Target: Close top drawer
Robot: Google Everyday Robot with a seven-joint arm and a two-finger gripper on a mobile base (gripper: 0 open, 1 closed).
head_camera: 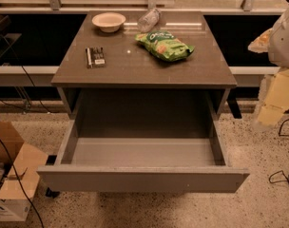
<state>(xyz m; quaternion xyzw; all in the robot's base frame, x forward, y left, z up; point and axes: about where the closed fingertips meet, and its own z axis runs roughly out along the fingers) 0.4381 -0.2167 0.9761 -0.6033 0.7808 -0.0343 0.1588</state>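
Observation:
The top drawer [144, 180] will slide straight in and stay square when the robot pushes near one end, because both sides [217, 138] run evenly back into the cabinet.
The top drawer [143, 179] is pulled far out of the grey cabinet toward me. Its plain flat front faces me and its shallow inside [143, 151] is empty. The cabinet's opening behind it is dark. The lower drawer fronts are hidden under the open drawer. My arm comes in at the right edge, white above and pale yellow below. The gripper [274, 99] hangs beside the cabinet's right side, level with the countertop edge, apart from the drawer and above and to the right of its front right corner.
On the countertop [135, 72] are a beige bowl [109, 21], a clear bottle lying down [148, 19], a green chip bag [164, 45] and a small dark packet [95, 57]. A cardboard box [9, 184] stands on the floor at left. Cables [282, 175] lie at right.

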